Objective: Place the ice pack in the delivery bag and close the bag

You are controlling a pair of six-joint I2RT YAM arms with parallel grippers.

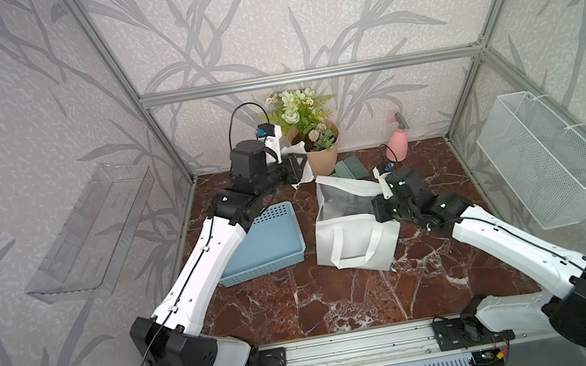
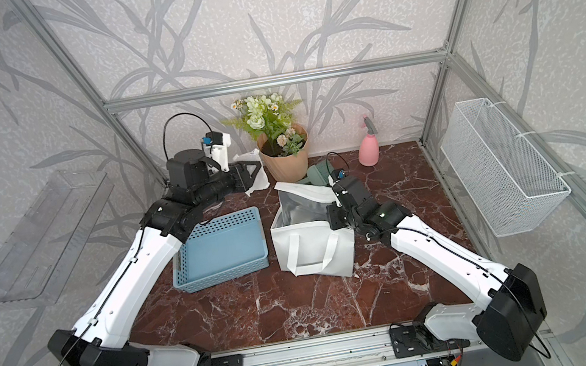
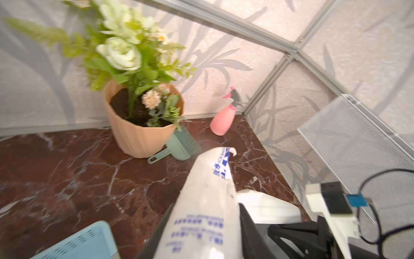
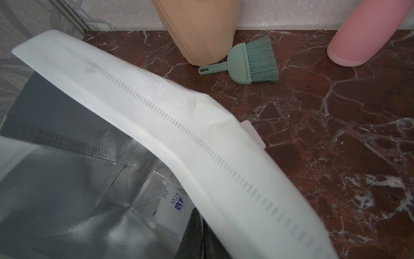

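The ice pack should keep moving in my left gripper into the bag's opening point(image 1: 343, 204) and be released there, while my right gripper holds the delivery bag's rim point(image 1: 354, 185) open.
My left gripper point(image 1: 296, 169) point(image 2: 251, 177) is shut on the ice pack point(image 1: 299, 151) point(image 2: 262, 181), a white pouch with blue print. It holds the pack in the air beside the flower pot, behind the basket. In the left wrist view the ice pack point(image 3: 208, 186) sticks out between the dark fingers point(image 3: 246, 222). The delivery bag point(image 1: 352, 238) point(image 2: 308, 241) stands open in the middle, its foil lining point(image 4: 67, 179) showing. My right gripper point(image 1: 382, 210) point(image 2: 333, 218) is shut on the bag's right rim point(image 4: 179, 125). Another printed pouch point(image 4: 172, 208) lies inside the bag.
A blue perforated basket point(image 1: 273, 243) sits left of the bag, under my left forearm. A flower pot point(image 1: 319, 156), a green hand brush point(image 1: 349, 169) and a pink spray bottle point(image 1: 398, 141) stand along the back. A wire basket point(image 1: 550, 159) hangs on the right wall.
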